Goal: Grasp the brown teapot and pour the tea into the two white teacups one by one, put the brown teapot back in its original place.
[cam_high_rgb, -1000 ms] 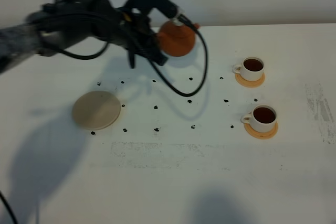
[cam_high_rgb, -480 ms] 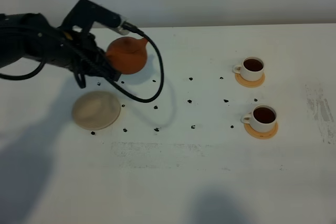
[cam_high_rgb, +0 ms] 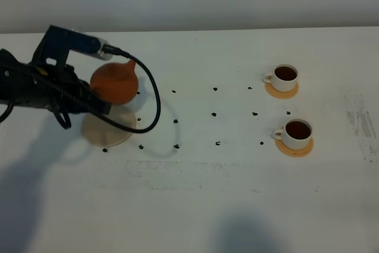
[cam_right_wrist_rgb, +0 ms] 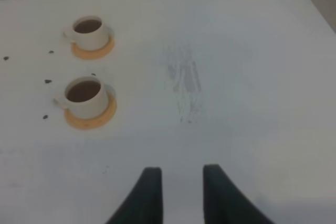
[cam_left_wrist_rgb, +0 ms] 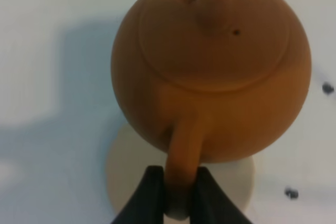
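The brown teapot point(cam_high_rgb: 115, 82) is hanging upright over the empty pale beige coaster point(cam_high_rgb: 109, 128), so the robot's left gripper should go on lowering it until the teapot's base sits on the coaster, and then let go.
My left gripper point(cam_high_rgb: 99, 96) is shut on the loop handle of the brown teapot point(cam_high_rgb: 115, 82) and holds it in the air over the far edge of the pale beige coaster point(cam_high_rgb: 109, 128). In the left wrist view the teapot point(cam_left_wrist_rgb: 210, 66) fills the frame, its handle between the gripper's point(cam_left_wrist_rgb: 178, 192) dark fingers, the coaster point(cam_left_wrist_rgb: 123, 174) below it. Two white teacups point(cam_high_rgb: 285, 76) point(cam_high_rgb: 295, 132) stand on orange-tan coasters at the right, both with dark tea; they also show in the right wrist view point(cam_right_wrist_rgb: 88, 31) point(cam_right_wrist_rgb: 84, 95). My right gripper point(cam_right_wrist_rgb: 178, 187) is open and empty, out of the exterior high view.
Small black marks point(cam_high_rgb: 215, 114) dot the white table point(cam_high_rgb: 195, 194) between the coaster and the cups. A faint grey smudge point(cam_high_rgb: 361, 122) lies near the table's right edge. The left arm's black cable point(cam_high_rgb: 155, 102) loops just right of the teapot.
My left arm has carried the teapot leftward and toward the front, from the table's far middle to above the beige coaster. The cups and the right gripper have not moved.
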Robot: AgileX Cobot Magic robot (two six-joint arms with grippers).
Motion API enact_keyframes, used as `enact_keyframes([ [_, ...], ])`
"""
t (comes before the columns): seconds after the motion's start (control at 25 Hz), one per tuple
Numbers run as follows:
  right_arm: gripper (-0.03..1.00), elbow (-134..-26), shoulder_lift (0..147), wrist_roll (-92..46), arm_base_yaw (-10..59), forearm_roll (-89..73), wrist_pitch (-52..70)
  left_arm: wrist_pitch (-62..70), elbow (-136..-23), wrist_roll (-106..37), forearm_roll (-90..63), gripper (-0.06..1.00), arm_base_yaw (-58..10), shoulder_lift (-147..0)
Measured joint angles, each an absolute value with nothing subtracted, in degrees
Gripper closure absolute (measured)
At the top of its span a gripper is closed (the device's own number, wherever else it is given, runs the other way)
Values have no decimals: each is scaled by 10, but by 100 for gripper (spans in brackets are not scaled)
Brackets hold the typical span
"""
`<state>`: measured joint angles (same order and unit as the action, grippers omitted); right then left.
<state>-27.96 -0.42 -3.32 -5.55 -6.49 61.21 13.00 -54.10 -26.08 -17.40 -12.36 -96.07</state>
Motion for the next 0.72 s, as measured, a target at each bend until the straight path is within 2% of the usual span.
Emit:
enact_keyframes([
  [0.72, 74, -280, -4, -33, -55, -65, 612, 112, -467, -263, -186, 86, -104, -960],
])
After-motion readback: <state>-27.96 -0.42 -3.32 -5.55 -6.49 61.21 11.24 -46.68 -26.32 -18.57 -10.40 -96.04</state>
